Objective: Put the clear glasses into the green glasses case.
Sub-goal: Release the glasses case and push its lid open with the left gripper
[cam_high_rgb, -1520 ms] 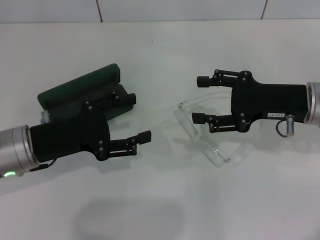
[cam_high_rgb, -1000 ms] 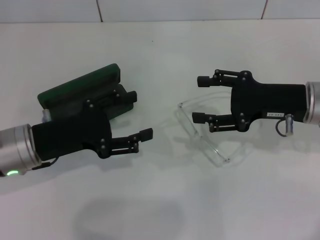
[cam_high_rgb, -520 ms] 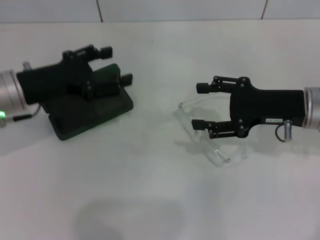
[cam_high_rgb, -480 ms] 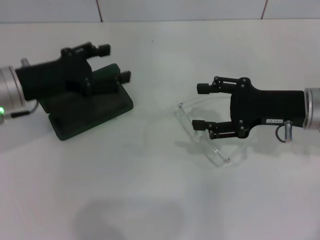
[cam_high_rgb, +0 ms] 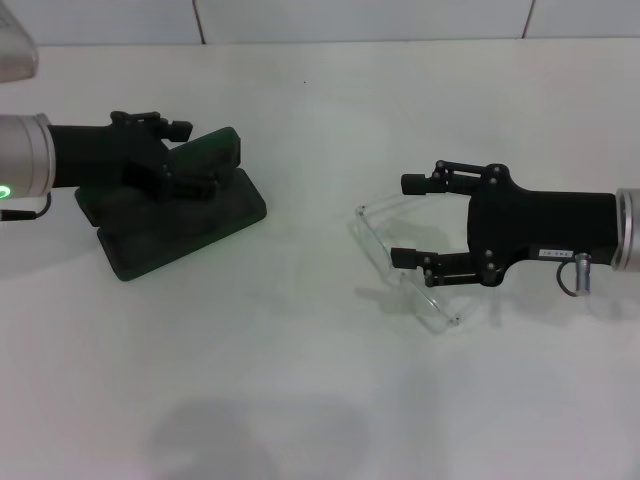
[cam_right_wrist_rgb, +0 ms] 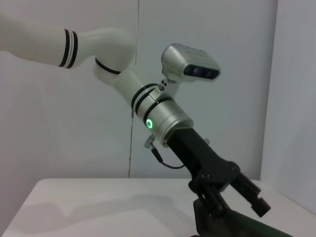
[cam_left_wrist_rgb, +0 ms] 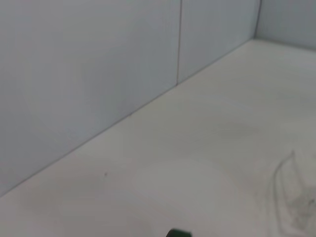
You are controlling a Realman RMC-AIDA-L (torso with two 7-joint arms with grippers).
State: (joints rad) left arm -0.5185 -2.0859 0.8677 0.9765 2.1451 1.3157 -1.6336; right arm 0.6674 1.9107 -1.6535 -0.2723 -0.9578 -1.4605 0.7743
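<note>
I have my left gripper's open fingers on either side of the glasses case's raised lid [cam_high_rgb: 213, 150], so I keep moving them back along the lid, then close on it.
The green glasses case [cam_high_rgb: 180, 225] lies at the left of the table with its lid [cam_high_rgb: 218, 150] tilted up. My left gripper [cam_high_rgb: 200, 150] reaches in from the left at the lid, its fingers apart on either side of it. In the right wrist view the same gripper [cam_right_wrist_rgb: 232, 197] stands above the case [cam_right_wrist_rgb: 232, 224]. The clear glasses [cam_high_rgb: 405, 275] lie on the table right of centre. Open, my right gripper [cam_high_rgb: 410, 220] hovers over the glasses' right part, one finger on each side of a temple arm. In the left wrist view the glasses [cam_left_wrist_rgb: 291, 197] show only faintly.
The white table [cam_high_rgb: 300, 380] ends at a tiled wall [cam_high_rgb: 350, 18] at the back. The left arm's silver wrist with its green light [cam_high_rgb: 15, 170] lies along the left edge. The right arm's silver wrist, behind its black body [cam_high_rgb: 550, 230], is at the right edge.
The left arm has swung from in front of the case to over its lid. The lid still stands up off the base. The right gripper has drifted slightly right and lower.
</note>
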